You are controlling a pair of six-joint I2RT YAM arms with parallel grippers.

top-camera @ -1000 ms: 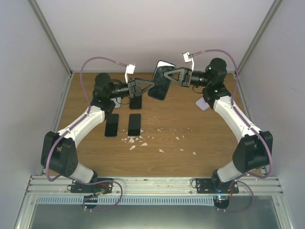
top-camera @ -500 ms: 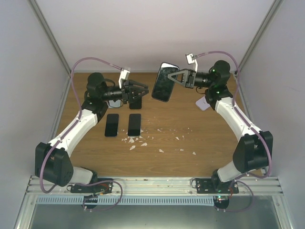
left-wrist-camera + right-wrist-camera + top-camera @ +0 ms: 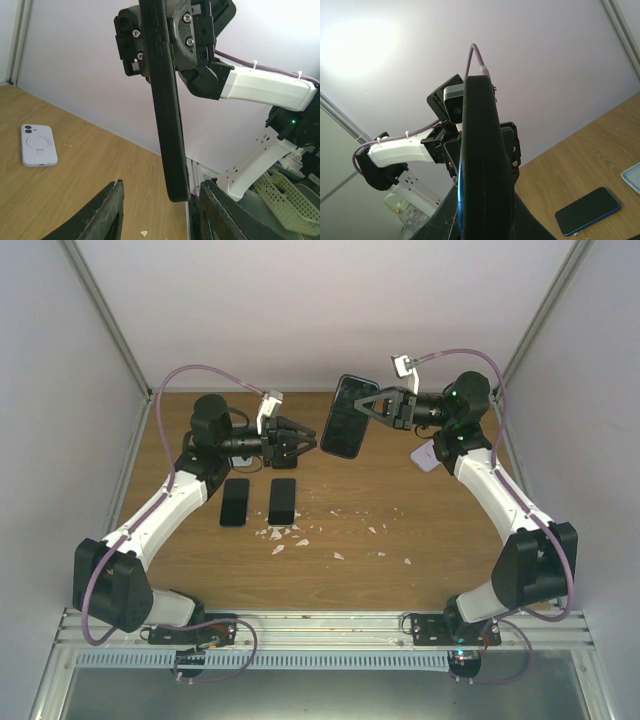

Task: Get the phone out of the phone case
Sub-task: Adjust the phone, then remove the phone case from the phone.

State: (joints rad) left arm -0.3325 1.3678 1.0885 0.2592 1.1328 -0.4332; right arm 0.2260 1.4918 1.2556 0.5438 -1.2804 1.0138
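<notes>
The case's lower end (image 3: 177,194) only reaches the ends of my left gripper's fingers. My left gripper should move toward it next and start closing its fingers while my right gripper holds it still.
A phone in a black case (image 3: 345,417) hangs upright in the air above the back of the table. My right gripper (image 3: 366,410) is shut on its upper part from the right. In the right wrist view the cased phone (image 3: 482,150) stands edge-on between my right gripper (image 3: 484,210) fingers. My left gripper (image 3: 305,440) is open just left of the phone. In the left wrist view the phone's lower end (image 3: 172,150) sits between the spread left gripper (image 3: 162,205) fingers without touching them; the right gripper (image 3: 175,35) grips its top.
Three black phones (image 3: 235,502) (image 3: 283,500) lie on the wooden table under the left arm; one shows in the right wrist view (image 3: 587,211). A white case (image 3: 428,455) (image 3: 38,145) lies at the right. White crumbs (image 3: 290,535) are scattered mid-table.
My left gripper let go of the phone's edge, drew back left and opened, then came back toward the phone's lower end. My right gripper shifted the phone slightly right.
</notes>
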